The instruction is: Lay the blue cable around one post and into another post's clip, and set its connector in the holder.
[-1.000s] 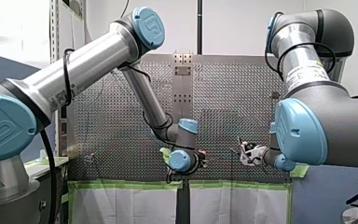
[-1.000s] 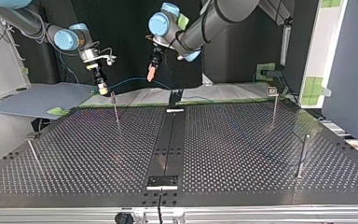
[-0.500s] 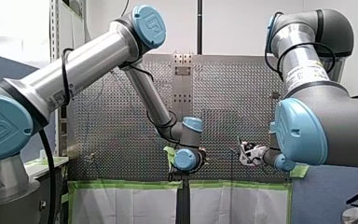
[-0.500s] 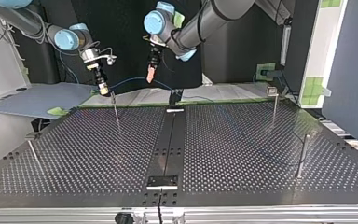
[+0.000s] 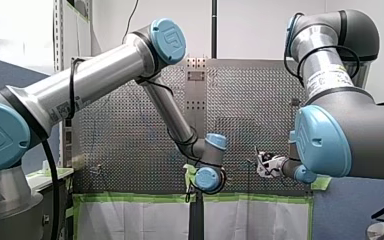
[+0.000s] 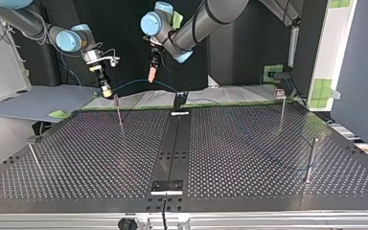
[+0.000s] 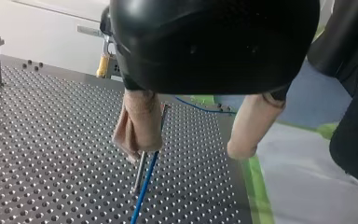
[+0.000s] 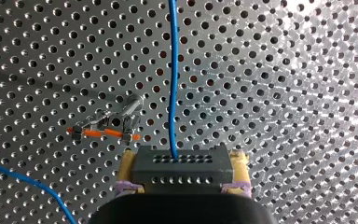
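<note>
The blue cable [image 8: 173, 56] leaves the black connector in a smooth line [image 8: 171, 121], so I expect it to curve gently instead of folding when I carry it.
My right gripper [image 8: 181, 157], with yellow pads, is shut on the black connector [image 8: 179, 173]. The blue cable [image 8: 172, 74] runs out of the connector across the perforated table. A thin post with an orange-marked clip [image 8: 106, 126] stands just beside it. In the top view my right gripper [image 6: 106, 90] hangs at the back left, next to that post [image 6: 119, 111]. From there the cable [image 6: 139, 82] arcs toward the middle. My left gripper [image 7: 185, 151] is open, with beige pads and nothing between them. The post [image 7: 141, 170] and cable [image 7: 144, 186] lie below one finger. It hovers right of my right gripper in the top view [image 6: 150, 75].
Other thin posts stand at the top view's left edge [image 6: 33, 157], back right [image 6: 281, 104] and right [image 6: 310, 159]. A black bracket [image 6: 179, 100] sits at the back of the table's centre strip and a small plate [image 6: 167, 187] at its front. Green tape borders the table [image 7: 258, 196].
My left arm has swung its gripper toward the top view's left, closer to my right gripper; in the front view its wrist moved right and down. My right arm has stayed still.
</note>
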### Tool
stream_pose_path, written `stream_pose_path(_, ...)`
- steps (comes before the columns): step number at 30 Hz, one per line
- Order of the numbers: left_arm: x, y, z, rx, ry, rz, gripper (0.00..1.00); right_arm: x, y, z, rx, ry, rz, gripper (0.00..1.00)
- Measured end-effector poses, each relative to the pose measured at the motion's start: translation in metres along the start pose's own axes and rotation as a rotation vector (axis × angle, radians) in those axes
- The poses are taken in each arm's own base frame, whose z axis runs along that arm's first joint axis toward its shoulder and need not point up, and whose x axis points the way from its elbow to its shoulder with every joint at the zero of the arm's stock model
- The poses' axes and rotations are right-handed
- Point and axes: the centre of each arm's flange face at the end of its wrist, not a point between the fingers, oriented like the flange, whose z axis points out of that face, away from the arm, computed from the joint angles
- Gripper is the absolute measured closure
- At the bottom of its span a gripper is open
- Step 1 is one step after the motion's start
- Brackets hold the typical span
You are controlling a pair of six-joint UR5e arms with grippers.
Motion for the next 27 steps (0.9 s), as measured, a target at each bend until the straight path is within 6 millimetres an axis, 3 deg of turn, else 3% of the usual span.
stream_pose_path(15, -0.04, -0.024, 0.03, -0.011, -0.068, -0.035, 0.0, 0.0, 0.001, 0.0, -0.002, 0.004, 0.005, 1.0)
stream_pose_path(27, -0.047, -0.017, 0.043, -0.095, -0.106, 0.004, 0.0, 0.0, 0.002, 0.0, -0.003, 0.004, 0.004, 1.0)
